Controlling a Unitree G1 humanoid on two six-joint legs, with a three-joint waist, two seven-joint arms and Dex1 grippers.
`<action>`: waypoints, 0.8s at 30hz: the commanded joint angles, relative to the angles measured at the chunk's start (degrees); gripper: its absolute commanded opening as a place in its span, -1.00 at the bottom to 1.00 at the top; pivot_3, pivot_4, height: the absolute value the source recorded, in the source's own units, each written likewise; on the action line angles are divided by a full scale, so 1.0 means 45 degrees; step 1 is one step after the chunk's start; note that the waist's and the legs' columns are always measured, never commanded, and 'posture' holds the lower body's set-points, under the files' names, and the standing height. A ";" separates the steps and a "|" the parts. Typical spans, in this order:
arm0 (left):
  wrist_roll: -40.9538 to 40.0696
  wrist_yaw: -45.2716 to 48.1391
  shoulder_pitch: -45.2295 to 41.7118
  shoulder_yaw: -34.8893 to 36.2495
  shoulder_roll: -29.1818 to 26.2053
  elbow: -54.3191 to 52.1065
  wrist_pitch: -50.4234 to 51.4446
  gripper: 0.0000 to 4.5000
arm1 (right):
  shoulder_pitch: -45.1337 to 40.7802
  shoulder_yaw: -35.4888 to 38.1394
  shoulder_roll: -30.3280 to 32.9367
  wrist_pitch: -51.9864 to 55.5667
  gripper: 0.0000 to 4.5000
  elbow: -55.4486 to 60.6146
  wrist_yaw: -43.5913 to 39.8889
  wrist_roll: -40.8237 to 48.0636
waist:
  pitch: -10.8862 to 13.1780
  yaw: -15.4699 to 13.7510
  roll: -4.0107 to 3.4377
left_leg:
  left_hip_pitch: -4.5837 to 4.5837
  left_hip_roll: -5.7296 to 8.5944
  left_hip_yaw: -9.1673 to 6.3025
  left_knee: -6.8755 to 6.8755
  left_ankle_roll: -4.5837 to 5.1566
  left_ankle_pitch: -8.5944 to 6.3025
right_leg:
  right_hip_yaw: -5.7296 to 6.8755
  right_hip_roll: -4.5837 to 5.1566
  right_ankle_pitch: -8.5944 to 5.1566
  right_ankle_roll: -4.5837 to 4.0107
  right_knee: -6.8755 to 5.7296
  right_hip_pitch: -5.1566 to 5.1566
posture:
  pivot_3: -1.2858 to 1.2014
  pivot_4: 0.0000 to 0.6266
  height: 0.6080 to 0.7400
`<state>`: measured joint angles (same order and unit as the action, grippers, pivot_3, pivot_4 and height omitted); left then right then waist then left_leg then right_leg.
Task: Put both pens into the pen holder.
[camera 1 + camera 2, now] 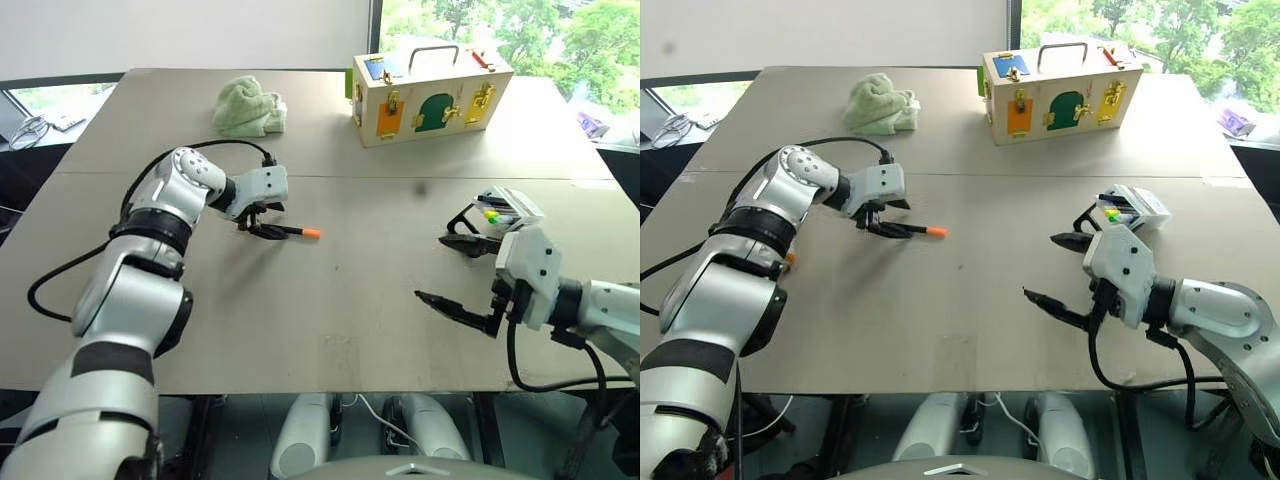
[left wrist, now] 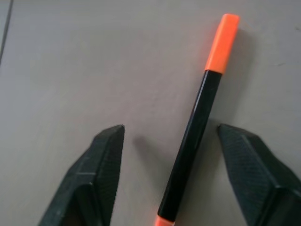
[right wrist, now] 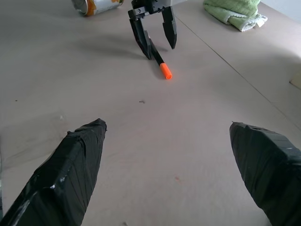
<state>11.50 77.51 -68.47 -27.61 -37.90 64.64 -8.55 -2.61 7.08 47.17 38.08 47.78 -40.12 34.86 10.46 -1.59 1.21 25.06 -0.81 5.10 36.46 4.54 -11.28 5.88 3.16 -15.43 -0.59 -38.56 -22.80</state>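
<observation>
My left gripper should raise the pen and hold out its orange cap end to my right gripper, as the pen lies flat, far from the pen holder.
A black pen with an orange cap lies flat on the brown table, left of centre. My left gripper points down over the pen's black barrel. It is open, one finger on each side, with a gap to the pen on both sides. The right wrist view also has this gripper straddling the pen. The pen holder, a small clear-and-white box with a black loop, stands at the right with coloured markers inside. Just in front of it, my right gripper is wide open and holds nothing.
A wooden box with coloured doors and latches stands at the back right. At the back left lies a crumpled green cloth. A metal can lies to the left of the left gripper, mostly hidden by the left arm. The table's front edge runs just ahead of me.
</observation>
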 commanded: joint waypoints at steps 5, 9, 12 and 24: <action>0.0379 0.1054 0.0127 0.0591 0.0133 0.1154 -0.1119 -0.97 | 0.0563 0.0557 -0.0449 -0.0073 1.00 0.1074 0.0703 0.0564 | -0.0006 0.0158 0.0000 | -0.0014 -0.0010 -0.0016 0.0002 0.0011 -0.0006 | 0.0011 0.0000 -0.0013 0.0019 -0.0008 0.0012 | 0.03 -0.52 1.00; -0.1677 0.1996 0.0351 0.2661 0.0372 -0.0067 -0.0333 -0.97 | 0.0052 0.0134 -0.1428 0.0095 1.00 0.0870 0.1366 0.1393 | -0.0004 0.0183 0.0003 | -0.0010 -0.0013 -0.0020 0.0031 0.0014 -0.0009 | 0.0012 0.0004 -0.0013 0.0026 -0.0023 0.0011 | 0.03 -0.52 1.00; -0.3778 0.2861 0.1420 0.4076 0.0412 -0.3671 0.2104 -0.97 | -0.1071 -0.0333 -0.3039 0.1173 1.00 0.0100 0.3007 0.2907 | 0.0005 0.0207 0.0018 | 0.0015 -0.0017 -0.0043 0.0063 -0.0032 0.0020 | 0.0032 0.0006 0.0011 -0.0016 -0.0035 0.0005 | 0.03 -0.52 1.00; -0.7962 -0.3064 0.6991 0.5308 0.2123 -1.8044 1.0789 -0.97 | -0.4743 -0.0667 -0.6249 0.4104 1.00 -0.3421 0.6498 0.5368 | 0.0001 0.0394 0.0005 | 0.0010 -0.0015 -0.0061 0.0097 -0.0042 0.0028 | 0.0036 -0.0001 0.0015 -0.0021 -0.0082 0.0025 | 0.03 -0.52 1.00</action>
<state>-21.76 66.38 -37.59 -4.77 -29.12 -11.86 37.91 -22.91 2.65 19.06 55.88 32.31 -11.58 56.94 10.47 0.19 1.23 25.05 -0.88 4.88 36.89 4.35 -11.15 6.01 3.16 -15.37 -0.68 -38.93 -22.65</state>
